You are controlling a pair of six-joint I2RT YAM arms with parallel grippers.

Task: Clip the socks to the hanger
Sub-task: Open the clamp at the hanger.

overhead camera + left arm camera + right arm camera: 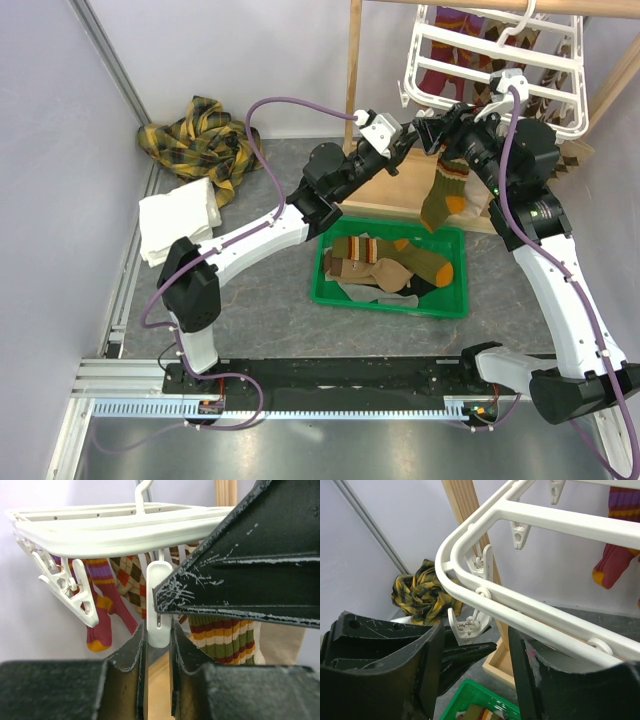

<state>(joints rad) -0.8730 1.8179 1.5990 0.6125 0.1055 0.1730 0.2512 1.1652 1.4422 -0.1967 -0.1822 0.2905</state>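
The clip's lower end (159,632) is in my left gripper, so next my right gripper takes the clip over. That will free my left gripper for the tray's olive sock.
The white hanger (500,60) hangs from a wooden frame at the back right. My left gripper (418,129) is at its near-left corner. In the left wrist view that gripper (159,627) is shut on the lower end of a dangling white clip (159,600). An olive striped sock (440,195) with an orange heel hangs just below both grippers, and its top is hidden behind them. My right gripper (462,135) stands open beside the clip. In its wrist view the right gripper (476,645) holds nothing, and the hanger's bar (530,610) crosses above it. More socks (385,262) lie in the green tray (455,302).
Other socks hang clipped on the hanger (100,610). A yellow plaid cloth (200,140) and a folded white towel (175,225) lie at the back left. The wooden frame's post (352,70) and base (385,195) stand behind the tray.
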